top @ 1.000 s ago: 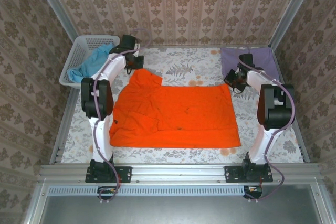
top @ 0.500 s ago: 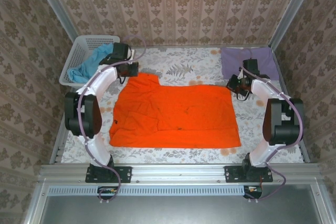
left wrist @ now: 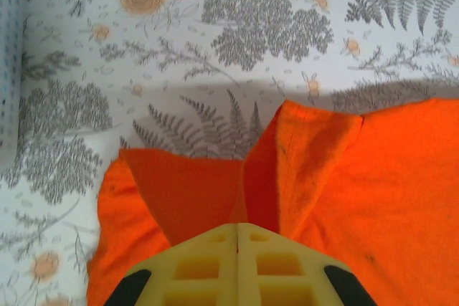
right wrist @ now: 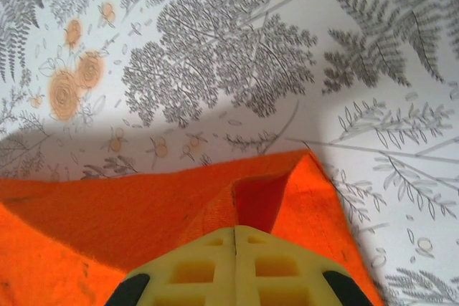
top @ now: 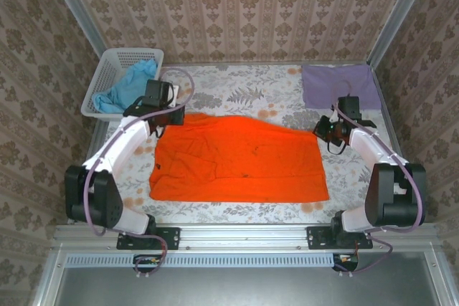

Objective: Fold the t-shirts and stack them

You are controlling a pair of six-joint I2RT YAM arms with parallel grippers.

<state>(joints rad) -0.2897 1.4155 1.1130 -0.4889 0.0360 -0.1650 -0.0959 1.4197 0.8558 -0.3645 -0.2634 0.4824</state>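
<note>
My left gripper keeps pulling down toward me, as my grippers hold the orange t-shirt's far corners (top: 188, 117), until the t-shirt's far edge (top: 240, 117) lies straight, and then lets go.
A bright orange t-shirt (top: 237, 159) lies spread on the flowered table cover. My left gripper (top: 163, 118) is shut on its far left corner, and the pinched orange fabric (left wrist: 301, 155) rises in a fold above the yellow fingers (left wrist: 208, 263). My right gripper (top: 324, 130) is shut on the far right corner, where the cloth (right wrist: 143, 206) peaks over the yellow fingers (right wrist: 272, 263). A light blue t-shirt (top: 129, 87) lies in the white basket (top: 118, 59). The lavender t-shirt (top: 338, 84) lies folded flat at the far right.
The basket stands on the table's far left corner, close behind my left arm. Patterned walls and metal posts close in the back and both sides. A metal rail (top: 244, 234) runs along the near edge by the arm bases.
Both grippers have drawn the orange shirt's far edge toward the near side. The left one came from beside the basket, and its raised sleeve corner is now held higher.
</note>
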